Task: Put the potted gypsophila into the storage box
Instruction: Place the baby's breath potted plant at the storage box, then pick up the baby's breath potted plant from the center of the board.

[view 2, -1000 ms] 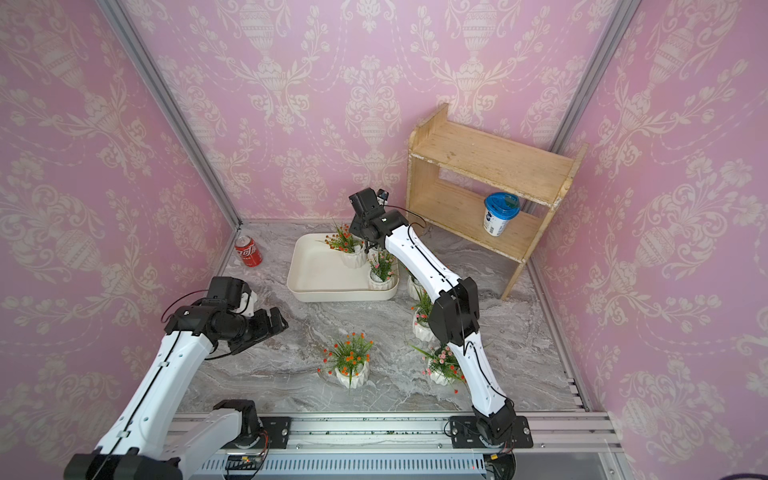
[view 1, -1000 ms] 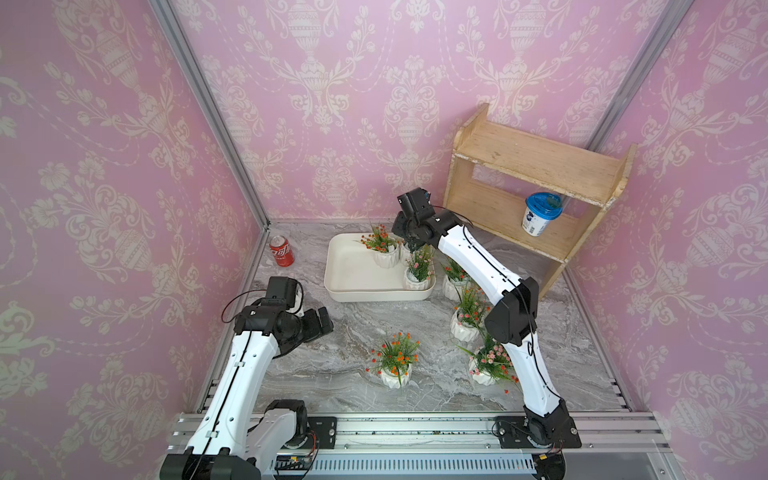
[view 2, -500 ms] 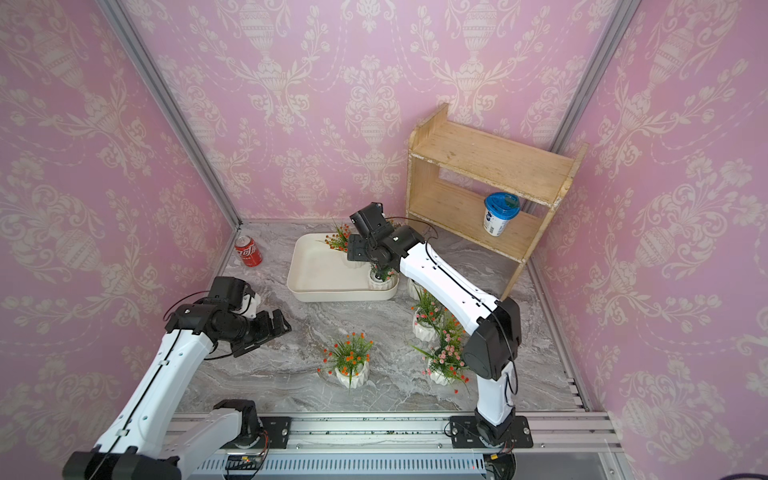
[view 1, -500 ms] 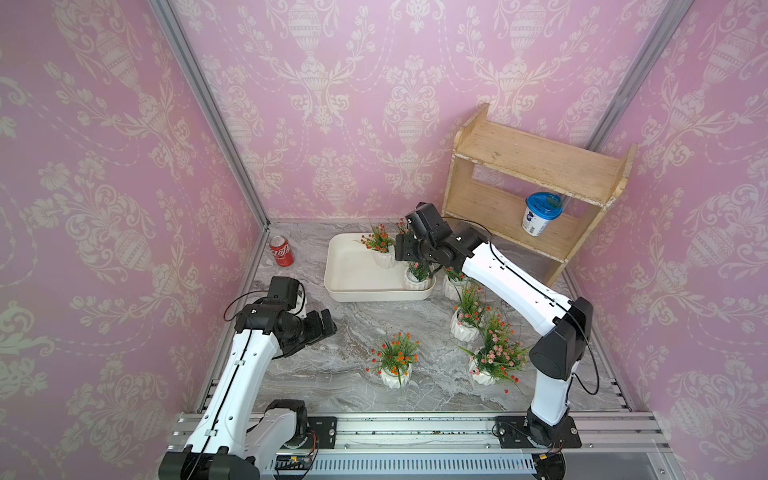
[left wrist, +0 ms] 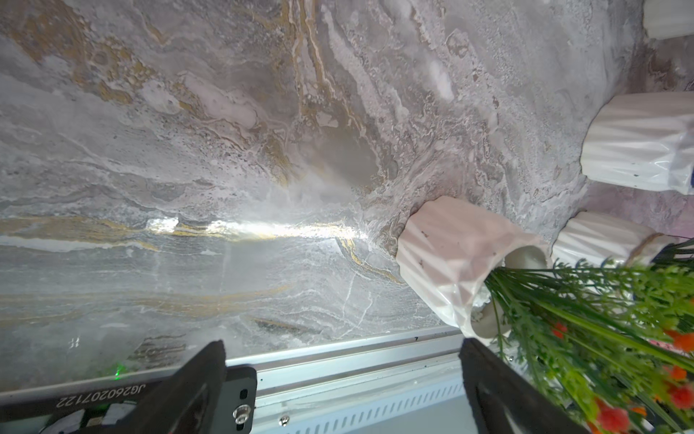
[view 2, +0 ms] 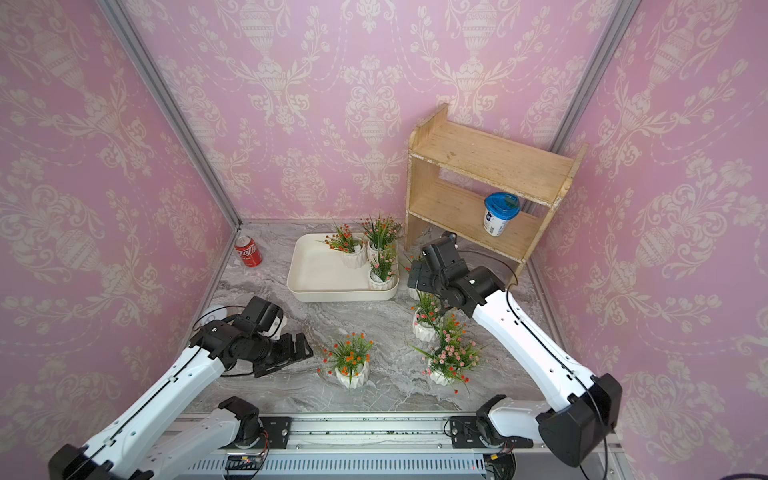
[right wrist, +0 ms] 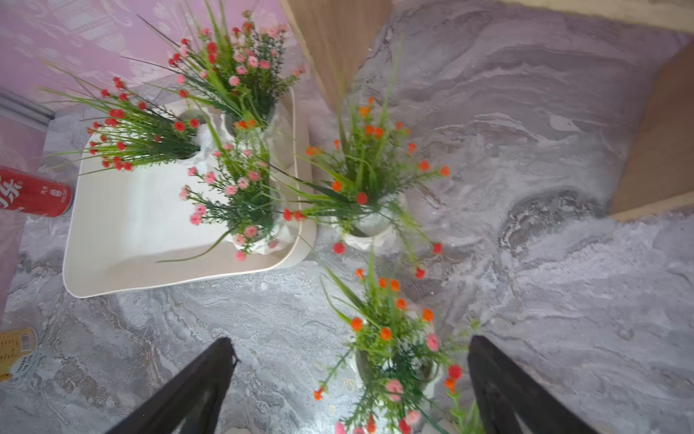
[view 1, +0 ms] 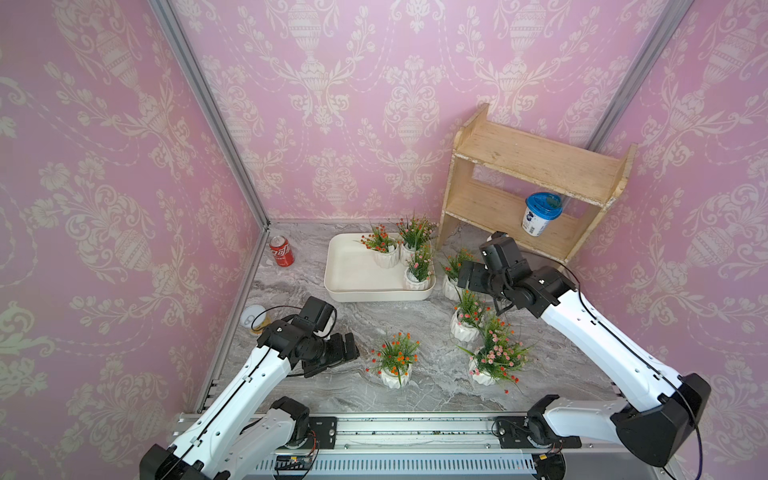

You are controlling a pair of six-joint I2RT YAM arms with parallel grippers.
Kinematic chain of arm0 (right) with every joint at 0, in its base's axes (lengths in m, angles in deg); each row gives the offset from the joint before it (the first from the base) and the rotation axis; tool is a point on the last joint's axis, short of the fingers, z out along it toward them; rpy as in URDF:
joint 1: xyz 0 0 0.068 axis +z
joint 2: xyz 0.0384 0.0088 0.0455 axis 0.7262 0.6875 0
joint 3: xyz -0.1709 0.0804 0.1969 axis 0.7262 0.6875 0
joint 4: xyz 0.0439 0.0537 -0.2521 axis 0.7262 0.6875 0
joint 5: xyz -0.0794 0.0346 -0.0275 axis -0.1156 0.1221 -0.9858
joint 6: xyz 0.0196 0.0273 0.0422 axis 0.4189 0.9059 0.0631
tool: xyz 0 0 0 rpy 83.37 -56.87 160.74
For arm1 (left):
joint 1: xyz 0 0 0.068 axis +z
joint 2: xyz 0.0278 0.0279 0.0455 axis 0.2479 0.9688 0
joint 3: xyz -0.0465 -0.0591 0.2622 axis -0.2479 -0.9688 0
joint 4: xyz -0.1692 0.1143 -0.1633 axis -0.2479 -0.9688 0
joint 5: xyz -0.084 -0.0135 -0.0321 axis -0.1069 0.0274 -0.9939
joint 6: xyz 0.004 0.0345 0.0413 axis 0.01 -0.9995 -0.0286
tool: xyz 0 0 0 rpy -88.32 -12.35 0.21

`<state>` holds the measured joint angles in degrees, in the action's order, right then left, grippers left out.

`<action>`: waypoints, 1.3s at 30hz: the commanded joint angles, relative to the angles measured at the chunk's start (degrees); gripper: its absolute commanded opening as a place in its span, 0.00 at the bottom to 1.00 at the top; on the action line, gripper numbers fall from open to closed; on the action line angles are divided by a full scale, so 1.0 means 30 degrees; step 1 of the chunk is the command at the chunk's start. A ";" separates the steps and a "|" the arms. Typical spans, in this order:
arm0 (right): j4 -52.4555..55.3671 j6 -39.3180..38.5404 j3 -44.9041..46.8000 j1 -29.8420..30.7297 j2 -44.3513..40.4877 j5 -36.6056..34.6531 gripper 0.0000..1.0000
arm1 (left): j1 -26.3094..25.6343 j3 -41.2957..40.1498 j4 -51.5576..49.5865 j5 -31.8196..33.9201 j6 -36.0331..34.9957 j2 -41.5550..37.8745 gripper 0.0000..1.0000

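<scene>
The front orange-flowered pot (view 1: 396,375) stands free beside my left gripper's open fingers, so I keep moving toward it until they straddle the pot's rim (view 1: 383,368), and then close them.
The cream storage box (view 1: 353,274) (view 2: 316,274) lies at the back of the marble table. Three potted gypsophila (view 1: 417,280) stand in its right end. Several more stand outside it to the right (view 1: 463,328) and in front (view 1: 395,376). My right gripper (view 1: 467,276) (right wrist: 349,340) hangs open and empty just right of the box, above a floor pot (right wrist: 394,372) with orange blossoms. My left gripper (view 1: 345,353) (left wrist: 341,344) is open and empty, low over the table, left of the front orange-flowered pot (left wrist: 450,255) and apart from it.
A red cola can (view 1: 281,250) stands left of the box and another can (view 1: 254,318) stands by the left wall. A wooden two-tier shelf (view 1: 532,166) at the back right holds a blue-lidded cup (view 1: 540,214). A metal rail (view 1: 395,419) runs along the front edge.
My right gripper opened, left a pot in the box's far right corner and drew back to the right, out of the box. The left arm moved lower and nearer the front orange-flowered pot.
</scene>
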<state>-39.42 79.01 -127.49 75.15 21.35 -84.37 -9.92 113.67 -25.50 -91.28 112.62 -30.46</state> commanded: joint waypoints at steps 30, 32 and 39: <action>-0.0005 0.1207 0.5754 -0.4167 -0.4484 0.1041 1.00 | -0.6346 0.0864 0.4190 0.2636 0.3230 0.5573 0.90; -0.0006 0.1207 0.5805 -0.4187 -0.4400 0.1098 1.00 | -0.6397 0.0864 0.3954 0.2938 0.3229 0.5621 0.84; -0.0283 0.1402 0.6135 -0.4194 -0.4300 0.1311 1.00 | -0.6674 0.0865 0.3918 0.3397 0.3145 0.5787 0.73</action>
<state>-39.73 81.75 -110.11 63.04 8.00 -80.80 -29.39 115.44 -12.25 -84.57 121.73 -13.94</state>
